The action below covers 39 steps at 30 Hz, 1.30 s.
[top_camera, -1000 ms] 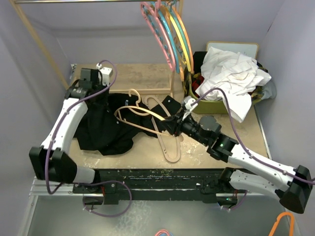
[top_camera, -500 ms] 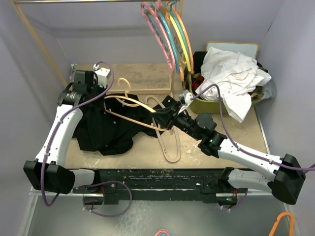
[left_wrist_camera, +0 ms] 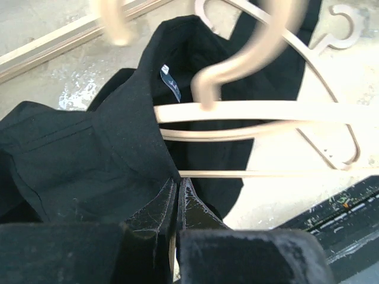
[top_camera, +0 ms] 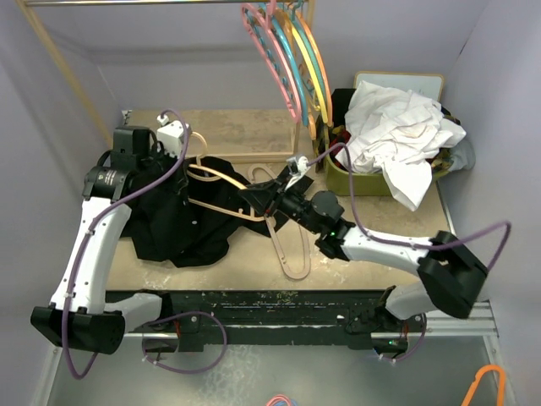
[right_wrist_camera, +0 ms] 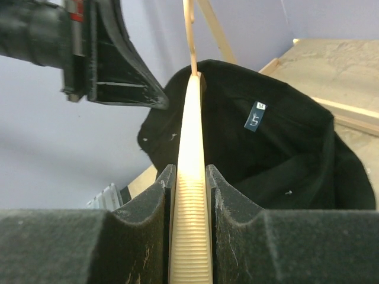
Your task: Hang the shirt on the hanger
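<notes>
The cream hanger's free arm is inside the shirt's open neck (left_wrist_camera: 161,121), so the robot's left gripper should keep hold of the collar fold (left_wrist_camera: 173,168) until the hanger's hook gets to the collar, and then let go.
The black shirt (top_camera: 182,224) lies at the left of the table, its collar end lifted. My left gripper (top_camera: 161,167) is shut on a fold of the shirt (left_wrist_camera: 89,160) near the collar, whose blue label shows. My right gripper (top_camera: 255,200) is shut on one arm of the cream hanger (top_camera: 215,180) and holds it above the table. In the right wrist view the hanger (right_wrist_camera: 190,177) runs edge-on between the fingers into the shirt's open neck (right_wrist_camera: 266,160). In the left wrist view its bars (left_wrist_camera: 249,112) cross over the shirt.
A pinkish-tan hanger (top_camera: 289,245) lies on the table under my right arm. Coloured hangers (top_camera: 292,59) hang from the metal rail at the back. A green basket (top_camera: 342,179) heaped with white cloth (top_camera: 397,135) stands at the back right.
My left gripper has raised the shirt's collar and moved a little to the front. My right gripper has carried the hanger left, toward the lifted collar, so its far end now sits at the neck opening.
</notes>
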Available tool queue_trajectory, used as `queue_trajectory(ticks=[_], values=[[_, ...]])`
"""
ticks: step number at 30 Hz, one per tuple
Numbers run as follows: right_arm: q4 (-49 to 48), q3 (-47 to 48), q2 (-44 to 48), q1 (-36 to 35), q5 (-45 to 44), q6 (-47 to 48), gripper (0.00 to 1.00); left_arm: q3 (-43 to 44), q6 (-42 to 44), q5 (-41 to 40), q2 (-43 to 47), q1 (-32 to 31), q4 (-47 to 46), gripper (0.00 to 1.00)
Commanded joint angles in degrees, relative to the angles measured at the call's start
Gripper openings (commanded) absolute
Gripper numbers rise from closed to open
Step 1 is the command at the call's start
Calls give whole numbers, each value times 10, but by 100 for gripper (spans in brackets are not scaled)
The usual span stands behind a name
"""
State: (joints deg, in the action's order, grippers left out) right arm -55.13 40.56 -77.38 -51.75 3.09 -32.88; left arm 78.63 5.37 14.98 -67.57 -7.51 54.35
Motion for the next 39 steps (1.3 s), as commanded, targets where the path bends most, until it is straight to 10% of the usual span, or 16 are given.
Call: queue_trajectory(ticks=[1,15,16,18,19,32,39], values=[[-150,56,-68,-2,15,-48,0,4,2,62,21,1,9,0],[-436,64,-275,-2,21,-116,0,-69,153,164,54,4,69,5],[-464,58,-290,-2,18,-117,0,-47,223,228,46,19,118,17],[-502,50,-315,0,12,-119,0,-1,349,381,29,82,216,84],[-510,50,-324,2,14,-115,0,18,372,413,17,117,235,99],[-527,62,-359,31,71,-112,0,144,695,480,-194,253,343,100],[-543,66,-366,33,86,-107,0,213,682,472,-319,244,343,95]])
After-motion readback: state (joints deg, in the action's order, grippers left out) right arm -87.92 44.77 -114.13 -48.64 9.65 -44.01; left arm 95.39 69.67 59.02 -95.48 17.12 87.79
